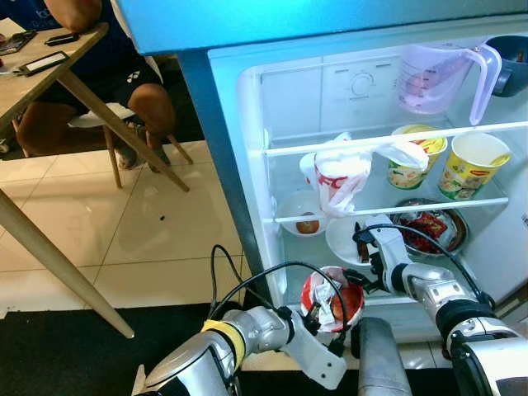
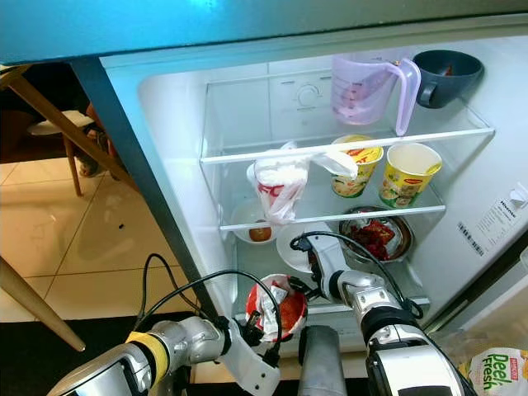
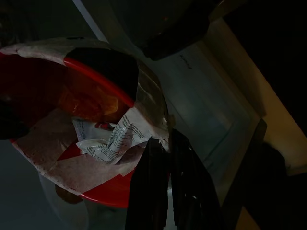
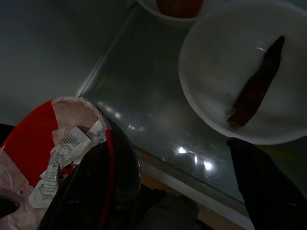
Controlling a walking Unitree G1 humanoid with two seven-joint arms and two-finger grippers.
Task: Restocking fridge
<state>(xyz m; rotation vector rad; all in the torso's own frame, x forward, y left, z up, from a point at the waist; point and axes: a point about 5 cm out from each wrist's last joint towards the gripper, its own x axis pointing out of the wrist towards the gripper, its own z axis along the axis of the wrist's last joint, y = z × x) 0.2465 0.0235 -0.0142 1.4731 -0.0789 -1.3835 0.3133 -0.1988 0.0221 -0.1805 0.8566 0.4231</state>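
Note:
The red bowl (image 1: pixel 332 299) should be carrying a lump of food when I push it in, since a reddish mound (image 1: pixel 352 300) pokes out beside the printed paper.
A red bowl (image 1: pixel 334 299), covered with torn wrap and a scrap of printed paper, hangs at the front edge of the fridge's lowest glass shelf (image 4: pixel 144 110). My left gripper (image 1: pixel 328 324) comes from below and is shut on the bowl's near rim (image 3: pixel 120 194). My right gripper (image 1: pixel 364 260) reaches into the fridge just right of the bowl and stands open. One of its fingers (image 4: pixel 96 187) lies against the bowl's rim, the other (image 4: pixel 261 187) sits beside a white plate (image 4: pixel 225 52) that holds a dark strip of food.
On the shelves stand a white plastic bag (image 1: pixel 342 173), two noodle cups (image 1: pixel 472 163), a measuring jug (image 1: pixel 441 74), a dark mug (image 1: pixel 511 62), a small white bowl (image 1: pixel 304 216) and a steel bowl (image 1: pixel 431 227). A person sits at a wooden table (image 1: pixel 49 78) at the left.

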